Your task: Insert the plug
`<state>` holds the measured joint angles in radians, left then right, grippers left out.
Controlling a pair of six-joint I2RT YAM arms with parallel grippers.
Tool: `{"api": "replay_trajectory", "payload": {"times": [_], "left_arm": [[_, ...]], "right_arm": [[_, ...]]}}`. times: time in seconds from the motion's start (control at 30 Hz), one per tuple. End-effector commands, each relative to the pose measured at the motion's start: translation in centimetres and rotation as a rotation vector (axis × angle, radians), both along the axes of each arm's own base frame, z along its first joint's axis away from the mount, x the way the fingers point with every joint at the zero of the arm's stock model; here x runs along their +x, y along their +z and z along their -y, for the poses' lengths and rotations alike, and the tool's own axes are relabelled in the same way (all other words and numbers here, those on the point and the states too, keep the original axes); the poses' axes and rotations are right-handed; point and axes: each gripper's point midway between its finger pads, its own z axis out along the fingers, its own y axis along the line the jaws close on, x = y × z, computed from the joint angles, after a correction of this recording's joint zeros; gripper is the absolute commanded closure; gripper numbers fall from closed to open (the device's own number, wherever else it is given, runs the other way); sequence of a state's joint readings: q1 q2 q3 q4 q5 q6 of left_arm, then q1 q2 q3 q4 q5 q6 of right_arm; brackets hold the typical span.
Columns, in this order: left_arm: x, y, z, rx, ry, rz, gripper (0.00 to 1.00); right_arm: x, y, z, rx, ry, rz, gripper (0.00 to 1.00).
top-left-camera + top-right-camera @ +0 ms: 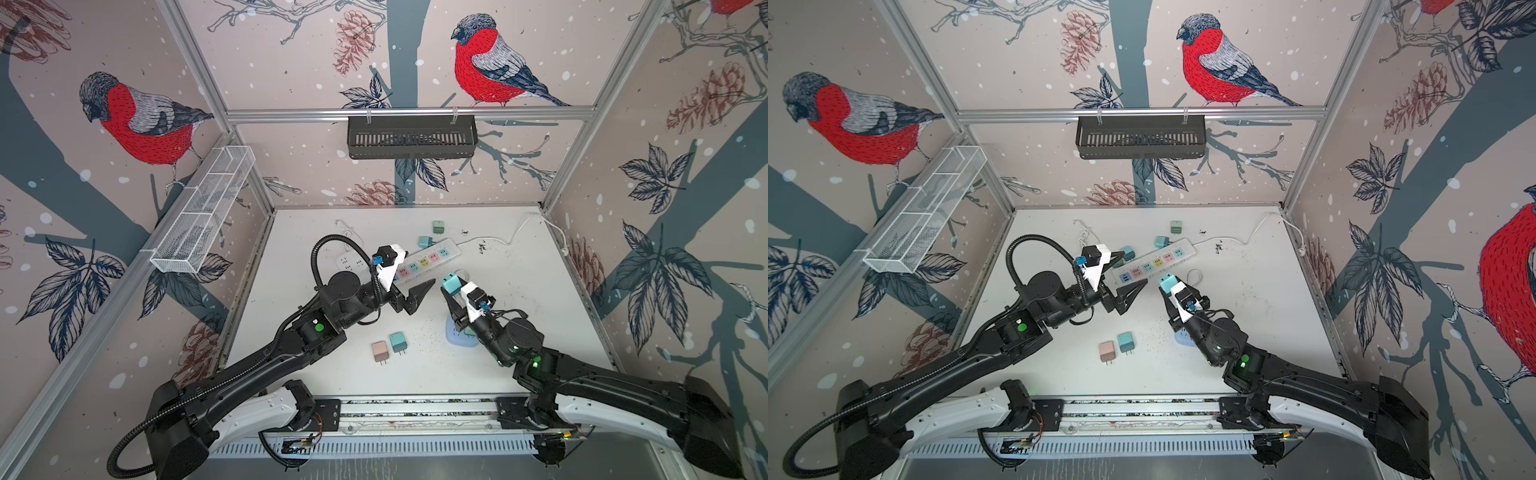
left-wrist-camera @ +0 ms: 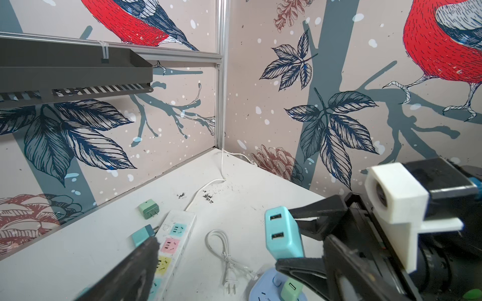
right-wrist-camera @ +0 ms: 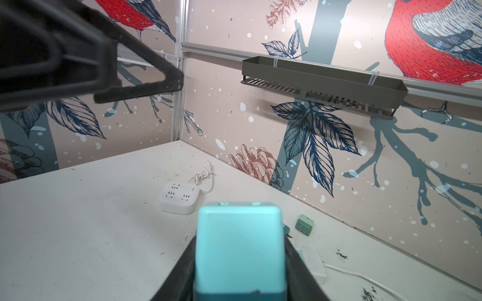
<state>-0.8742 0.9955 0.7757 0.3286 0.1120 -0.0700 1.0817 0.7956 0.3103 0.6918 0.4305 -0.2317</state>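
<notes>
My right gripper holds the plug with its USB end (image 2: 277, 226) leading, so my left gripper should take the plug (image 1: 452, 283) by that end before inserting it.
The plug (image 1: 452, 283) (image 1: 1168, 284) is a light-blue block with two USB ports on its end. It hangs above the table, right of centre, with my right gripper (image 1: 451, 290) shut on it. In the right wrist view the plug (image 3: 238, 247) sits between both black fingers (image 3: 300, 273). The left wrist view shows the plug (image 2: 283, 234) clamped from the side. My left gripper (image 1: 422, 293) stands open and empty just left of the plug, over the near edge of the long white power strip (image 1: 428, 261) (image 2: 170, 242) with coloured sockets.
A round blue socket base (image 1: 457, 338) (image 2: 268, 285) lies under my right arm with a green plug (image 2: 290, 288) in it. A square white socket block (image 3: 180, 196) sits far left. Loose pink (image 1: 379, 351), teal (image 1: 398, 341) and green (image 1: 438, 227) plugs and a coiled cable (image 2: 224, 255) lie around.
</notes>
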Motion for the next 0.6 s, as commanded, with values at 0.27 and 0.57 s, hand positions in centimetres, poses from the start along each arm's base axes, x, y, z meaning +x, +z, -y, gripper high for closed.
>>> {"api": "replay_trajectory", "payload": {"times": [0.27,0.57], "left_arm": [[-1.3,0.1,2.2,0.038,-0.133,0.021,0.12],[-2.0,0.0,3.3,0.045,-0.208,0.009,0.16]], "right_arm": [[-1.7,3.0,1.0,-0.029,0.057,0.244,0.98],[-2.7,4.0,-0.2,-0.082,0.120,0.361,0.98]]}}
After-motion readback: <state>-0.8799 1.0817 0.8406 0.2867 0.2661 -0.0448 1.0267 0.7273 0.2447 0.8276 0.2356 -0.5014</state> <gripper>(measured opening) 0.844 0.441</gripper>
